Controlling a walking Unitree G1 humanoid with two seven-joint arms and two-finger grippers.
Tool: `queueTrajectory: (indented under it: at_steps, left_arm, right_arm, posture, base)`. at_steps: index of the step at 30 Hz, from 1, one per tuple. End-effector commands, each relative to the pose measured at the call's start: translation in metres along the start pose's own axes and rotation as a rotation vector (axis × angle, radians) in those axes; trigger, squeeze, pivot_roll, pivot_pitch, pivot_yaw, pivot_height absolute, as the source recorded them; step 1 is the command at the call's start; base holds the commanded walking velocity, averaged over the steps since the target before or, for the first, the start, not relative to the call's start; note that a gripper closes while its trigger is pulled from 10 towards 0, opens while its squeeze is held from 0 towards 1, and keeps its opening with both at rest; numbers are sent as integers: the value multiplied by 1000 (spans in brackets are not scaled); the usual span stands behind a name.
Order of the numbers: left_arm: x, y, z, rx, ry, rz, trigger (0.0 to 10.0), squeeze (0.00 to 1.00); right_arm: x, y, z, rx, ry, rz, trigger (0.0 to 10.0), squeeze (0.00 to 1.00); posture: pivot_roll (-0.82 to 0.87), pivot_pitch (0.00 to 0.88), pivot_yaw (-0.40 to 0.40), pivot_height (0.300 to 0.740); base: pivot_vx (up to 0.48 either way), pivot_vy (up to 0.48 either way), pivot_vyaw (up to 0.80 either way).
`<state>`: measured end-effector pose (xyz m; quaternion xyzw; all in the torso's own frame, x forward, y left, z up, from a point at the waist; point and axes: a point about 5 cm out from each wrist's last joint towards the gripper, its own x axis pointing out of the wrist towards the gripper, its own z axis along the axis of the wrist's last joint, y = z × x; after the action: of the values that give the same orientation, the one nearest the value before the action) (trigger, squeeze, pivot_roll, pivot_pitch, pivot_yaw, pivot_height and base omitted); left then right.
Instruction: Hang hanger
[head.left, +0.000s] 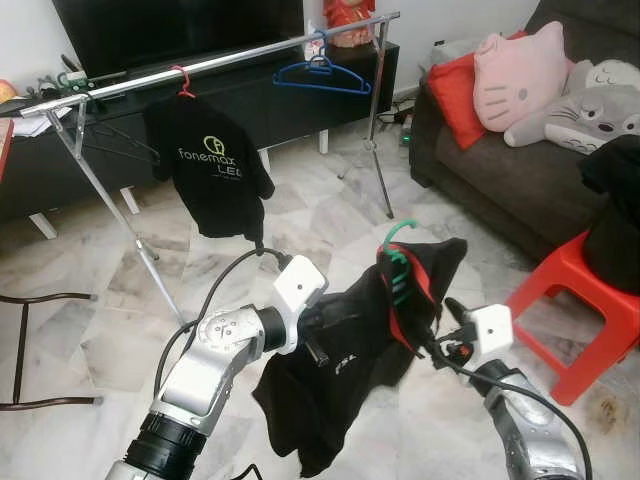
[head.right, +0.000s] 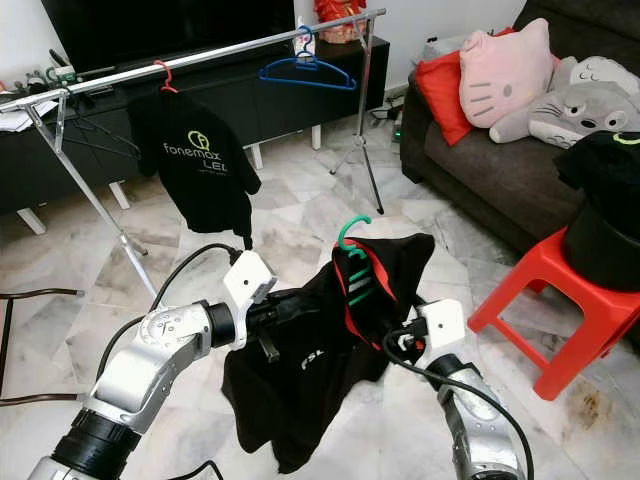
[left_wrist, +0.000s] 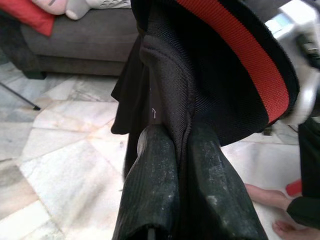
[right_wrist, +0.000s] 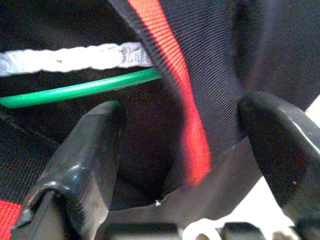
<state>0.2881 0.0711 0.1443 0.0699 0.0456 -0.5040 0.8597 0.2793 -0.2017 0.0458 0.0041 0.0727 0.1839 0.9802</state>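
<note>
The red trim (head.left: 390, 312) bends loosely around the green hanger. The black garment's collar (head.left: 432, 282) will therefore come out straight when I pull it aside.
A green hanger (head.left: 398, 243) carries a black garment (head.left: 340, 390) with red trim, held up between my two arms. My left gripper (left_wrist: 182, 137) is shut on a fold of that garment near its left side (head.left: 318, 338). My right gripper (right_wrist: 180, 125) stands open at the collar, its fingers (right_wrist: 92, 145) on either side of the red trim, with the green hanger wire (right_wrist: 85, 89) just beyond. Farther ahead runs a silver clothes rail (head.left: 230, 60). On it hang a black printed T-shirt (head.left: 212, 165) on a red hanger and a bare blue hanger (head.left: 322, 72).
A dark sofa (head.left: 500, 180) with red and pink cushions stands on the right. A red stool (head.left: 575, 300) with black clothing sits in front of it. A black TV cabinet (head.left: 290, 90) is behind the rail. A person's bare feet (left_wrist: 267, 196) rest on the marble floor.
</note>
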Motion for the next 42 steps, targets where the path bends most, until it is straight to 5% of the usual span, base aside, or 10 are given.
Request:
queueTrajectory:
  at_steps: [1,6,7,9,42]
  left_arm:
    - [0,-3,10,13,-37,-29,10000,0]
    - [0,-2,11,2,-39,-23,10000,0]
    - [0,-2,11,0,-38,-21,10000,0]
    - [-1,-2,9,-5,-33,-18,10000,0]
    - [-5,0,15,-9,-35,-11,10000,0]
  right_arm:
    - [4,-4,6,-26,-12,-16,10000,0]
    - [9,-10,12,-48,-28,-68,9686,0]
    - [10,-10,12,-49,-30,-65,3490,0]
    - [10,-10,13,-49,-36,-69,0,0]
    - [11,-12,2,-65,12,-118,0,0]
  posture:
    - [-131,0,49,740]
    - [-130,0,47,740]
    - [-130,0,47,740]
    - [-127,0,46,740]
    - [-110,0,45,740]
  base:
    - [0,0,0]
    - [0,0,0]
    - [0,0,0]
    - [0,0,0]
    - [0,0,0]
